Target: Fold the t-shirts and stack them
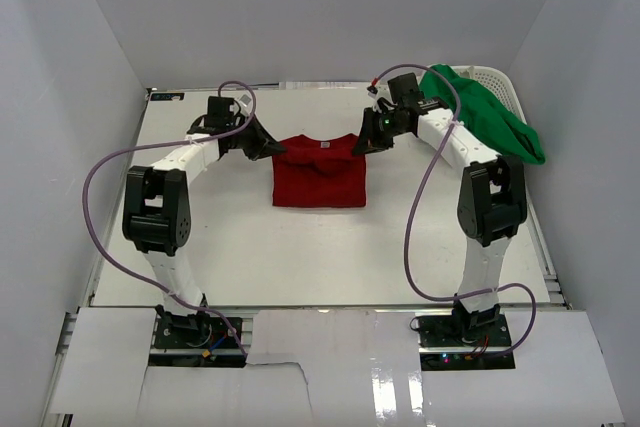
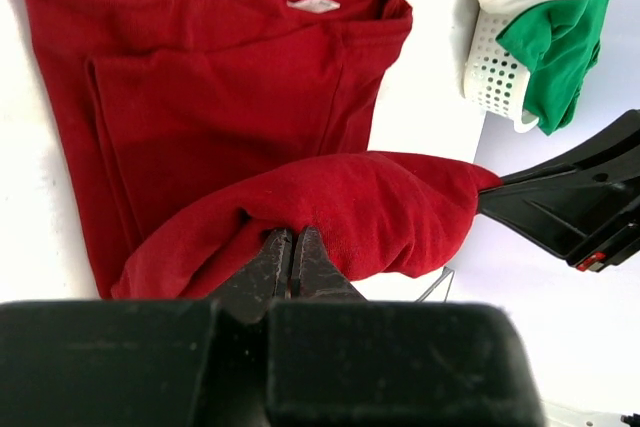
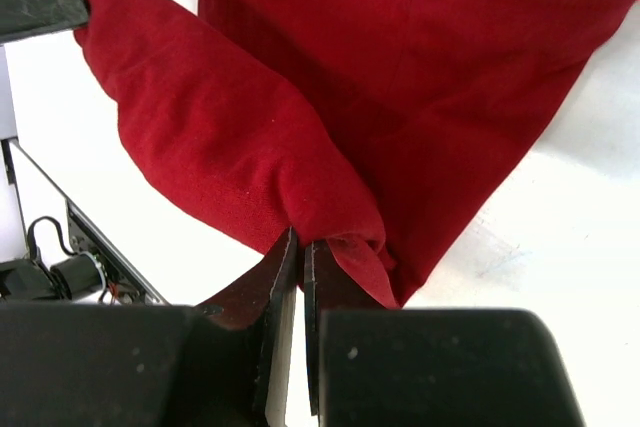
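Observation:
The raised fold (image 1: 322, 157) runs straight across the deep red t-shirt, so my left gripper goes on toward the t-shirt's neck edge (image 1: 320, 139) and lets go of the fold's corner there.
The deep red t-shirt (image 1: 320, 172) lies partly folded in the middle of the table. My left gripper (image 1: 276, 148) is shut on its far left corner, and the pinched cloth (image 2: 330, 209) hangs as a raised fold over the flat part with the neck label. My right gripper (image 1: 362, 146) is shut on the far right corner (image 3: 230, 157); the fold stretches between both grippers. The bright green t-shirt (image 1: 485, 115) hangs crumpled over the white basket (image 1: 492, 75) at the back right, and shows in the left wrist view (image 2: 560, 17).
The white slotted basket (image 2: 492, 67) stands at the table's far right corner. Purple cables loop from both arms. White walls close in the table on three sides.

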`<state>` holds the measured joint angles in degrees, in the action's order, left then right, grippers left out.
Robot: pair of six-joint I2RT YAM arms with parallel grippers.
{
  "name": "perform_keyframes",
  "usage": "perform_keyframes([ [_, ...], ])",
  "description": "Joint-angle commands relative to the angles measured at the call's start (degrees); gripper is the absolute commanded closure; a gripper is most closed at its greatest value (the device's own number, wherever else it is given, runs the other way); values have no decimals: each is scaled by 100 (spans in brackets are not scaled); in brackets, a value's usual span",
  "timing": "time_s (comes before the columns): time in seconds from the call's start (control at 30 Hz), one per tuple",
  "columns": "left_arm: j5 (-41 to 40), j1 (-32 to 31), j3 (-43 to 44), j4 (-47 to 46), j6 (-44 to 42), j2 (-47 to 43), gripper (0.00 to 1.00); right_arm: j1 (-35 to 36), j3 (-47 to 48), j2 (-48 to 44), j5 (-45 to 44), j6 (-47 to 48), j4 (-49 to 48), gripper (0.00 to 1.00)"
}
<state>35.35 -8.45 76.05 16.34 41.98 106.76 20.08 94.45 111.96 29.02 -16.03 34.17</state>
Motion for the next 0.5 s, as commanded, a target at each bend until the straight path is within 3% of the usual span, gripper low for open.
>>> perform_keyframes([
  [0.0, 130, 27, 322, -140, -76, 46, 100, -83, 494, 185, 69, 21, -157, 92],
  [0.47, 51, 27, 938, -219, -58, 863, 100, -232, 1171, 1116, 104, 56, -262, 92],
])
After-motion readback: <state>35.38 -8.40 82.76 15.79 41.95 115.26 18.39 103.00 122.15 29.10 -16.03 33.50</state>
